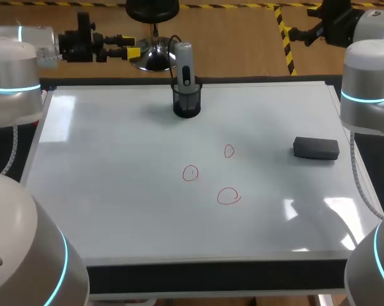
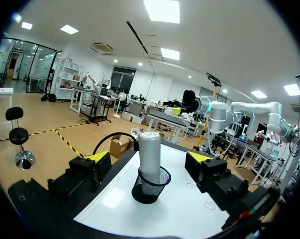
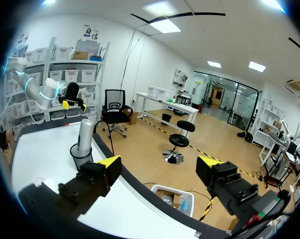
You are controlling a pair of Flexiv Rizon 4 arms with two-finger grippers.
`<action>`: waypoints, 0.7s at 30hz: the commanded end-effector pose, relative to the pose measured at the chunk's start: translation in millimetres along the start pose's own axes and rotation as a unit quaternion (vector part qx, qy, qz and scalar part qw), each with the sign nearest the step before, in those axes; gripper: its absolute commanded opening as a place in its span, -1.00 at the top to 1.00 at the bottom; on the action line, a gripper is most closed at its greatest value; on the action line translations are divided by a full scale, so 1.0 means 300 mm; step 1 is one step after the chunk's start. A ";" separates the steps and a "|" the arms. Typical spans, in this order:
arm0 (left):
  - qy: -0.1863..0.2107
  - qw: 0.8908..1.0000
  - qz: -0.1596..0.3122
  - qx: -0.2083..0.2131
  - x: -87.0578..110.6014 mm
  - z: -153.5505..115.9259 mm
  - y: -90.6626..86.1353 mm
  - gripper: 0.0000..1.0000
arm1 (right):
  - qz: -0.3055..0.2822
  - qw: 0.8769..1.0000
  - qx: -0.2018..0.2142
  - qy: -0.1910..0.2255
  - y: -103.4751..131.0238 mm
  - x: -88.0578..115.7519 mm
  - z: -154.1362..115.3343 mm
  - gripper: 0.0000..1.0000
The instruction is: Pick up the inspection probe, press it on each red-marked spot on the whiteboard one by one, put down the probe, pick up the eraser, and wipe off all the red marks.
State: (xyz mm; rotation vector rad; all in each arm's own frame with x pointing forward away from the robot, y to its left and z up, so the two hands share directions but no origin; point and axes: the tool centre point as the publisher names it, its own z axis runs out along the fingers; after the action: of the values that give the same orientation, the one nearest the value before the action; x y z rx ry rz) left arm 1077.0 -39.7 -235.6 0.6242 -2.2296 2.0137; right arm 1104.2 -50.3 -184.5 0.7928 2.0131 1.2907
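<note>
A black cable (image 1: pixel 169 48) loops out from the grey probe (image 1: pixel 184 64). The cable will therefore drag along behind when I lift the probe out of the cup.
The grey inspection probe (image 1: pixel 184 62) stands upright in a black mesh cup (image 1: pixel 187 103) at the back middle of the whiteboard (image 1: pixel 115 185). Three red circles are drawn near the board's middle: one (image 1: pixel 228 151), one (image 1: pixel 190 173) and one (image 1: pixel 228 196). A dark eraser (image 1: pixel 316 148) lies at the right. My left gripper (image 1: pixel 131 51) hovers behind the back edge, left of the cup, open. In the left wrist view the probe (image 2: pixel 150 152) stands ahead of that gripper (image 2: pixel 149 158), between its spread fingers without touching. My right gripper (image 3: pixel 159 162) is open and empty, beyond the back right corner (image 1: pixel 300 33).
The whiteboard covers most of the table and has a dark rim (image 1: pixel 211 274) along the front. Both arms' large grey joints (image 1: pixel 13 70) (image 1: pixel 369 83) stand over the board's left and right edges.
</note>
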 end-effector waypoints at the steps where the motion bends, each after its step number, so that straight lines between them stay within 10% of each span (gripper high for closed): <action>1: 0.021 1.000 -0.009 0.007 -0.031 0.038 0.022 -1.00 | 0.000 1.000 0.000 0.000 0.000 0.000 0.000 -1.00; 21: 0.065 0.997 -0.039 -0.023 -0.053 0.176 0.072 -1.00 | 0.000 1.000 0.000 0.000 0.000 0.000 0.000 -1.00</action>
State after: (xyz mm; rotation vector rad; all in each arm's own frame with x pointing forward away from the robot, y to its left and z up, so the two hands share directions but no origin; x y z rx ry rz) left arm 1083.0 -82.1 -263.6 0.5945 -2.1593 1.9151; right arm 1104.2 -50.3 -184.5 0.7928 2.0131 1.2907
